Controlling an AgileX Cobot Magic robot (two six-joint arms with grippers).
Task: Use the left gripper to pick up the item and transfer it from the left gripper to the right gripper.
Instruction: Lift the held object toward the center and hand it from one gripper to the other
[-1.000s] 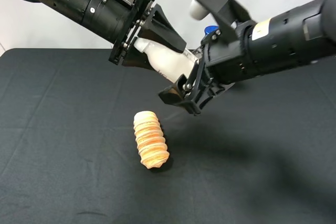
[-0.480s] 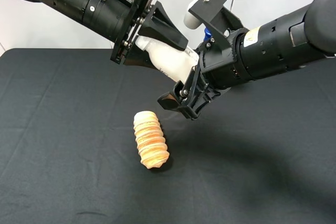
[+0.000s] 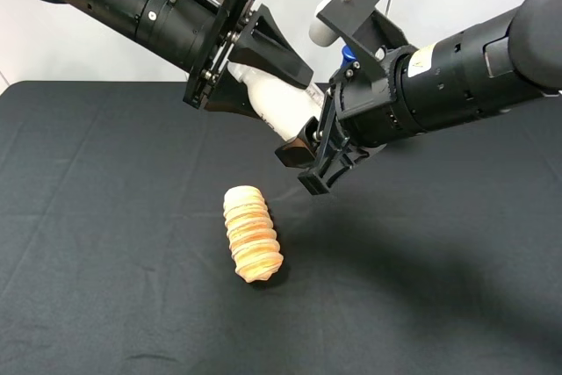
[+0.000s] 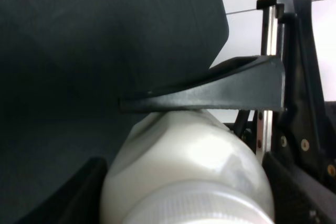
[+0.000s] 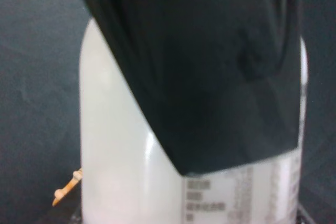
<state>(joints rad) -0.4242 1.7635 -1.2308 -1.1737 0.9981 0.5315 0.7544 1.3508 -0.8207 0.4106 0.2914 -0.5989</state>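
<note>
My left gripper is gripping the white bottle's neck (image 3: pixel 248 80) and my right gripper is holding its lower end (image 3: pixel 301 122), so next my left gripper opens and moves clear first.
My left gripper (image 3: pixel 283 98) is shut on a white plastic bottle (image 3: pixel 279 103) and holds it high above the black table, tilted down to the right. In the left wrist view the bottle (image 4: pixel 194 171) fills the space under a black finger (image 4: pixel 210 95). My right gripper (image 3: pixel 304 167) is closed on the bottle, and its two fingers grip the bottle's lower end from either side. In the right wrist view the bottle (image 5: pixel 121 145) is very close, partly covered by a dark finger (image 5: pixel 210 66). The right gripper's own fingers do not show there.
An orange ribbed, spiral bread-like item (image 3: pixel 251 233) lies on the black table (image 3: pixel 105 217) below the two grippers. A white wall stands behind the table's far edge.
My right gripper has closed at the bottle's lower end. The left gripper and bottle have held still.
</note>
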